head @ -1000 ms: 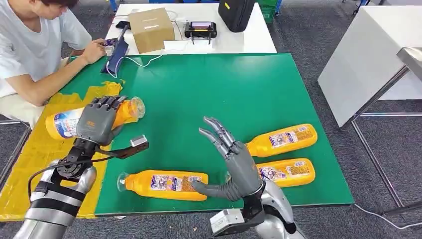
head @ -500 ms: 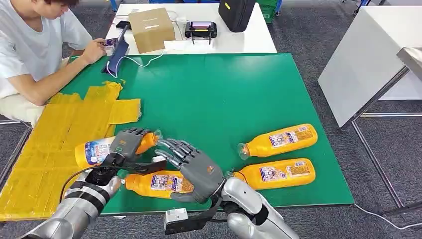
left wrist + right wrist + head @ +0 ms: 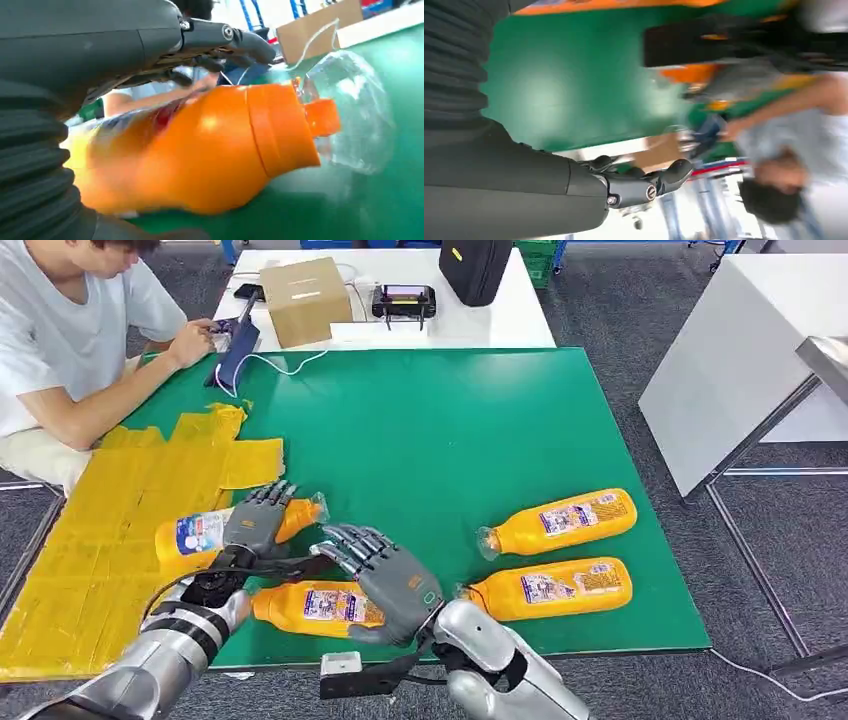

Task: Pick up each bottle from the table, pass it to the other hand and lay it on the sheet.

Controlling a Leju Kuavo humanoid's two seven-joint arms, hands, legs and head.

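Observation:
The orange bottle [image 3: 316, 608] will turn over and show its hidden blue label when I pass it and lay it down, because the purple-and-white back label [image 3: 335, 605] faces up.
My left hand [image 3: 254, 524] is open over the upper body of an orange bottle [image 3: 192, 533], which lies across the border between the yellow sheet [image 3: 95, 540] and the green table top [image 3: 430, 430]. In the left wrist view the bottle [image 3: 210, 150] has an orange neck and a clear cap, with my fingers [image 3: 220, 35] over it. My right hand [image 3: 386, 576] is open, fingers spread, just right of the bottle's cap and apart from it. Below it a second bottle [image 3: 310, 606] lies on the table. Two more bottles [image 3: 560, 521] [image 3: 556, 588] lie at the right.
A person [image 3: 70, 340] sits at the table's far left corner, their hand near a dark device [image 3: 236, 348]. A cardboard box [image 3: 304, 298], a controller [image 3: 402, 300] and a black bag [image 3: 474, 265] stand on the white table behind. A white cabinet [image 3: 730, 350] stands at the right.
My left hand has lowered its bottle onto the sheet's edge. My right hand has swung left and down, closing in on the bottle's cap end.

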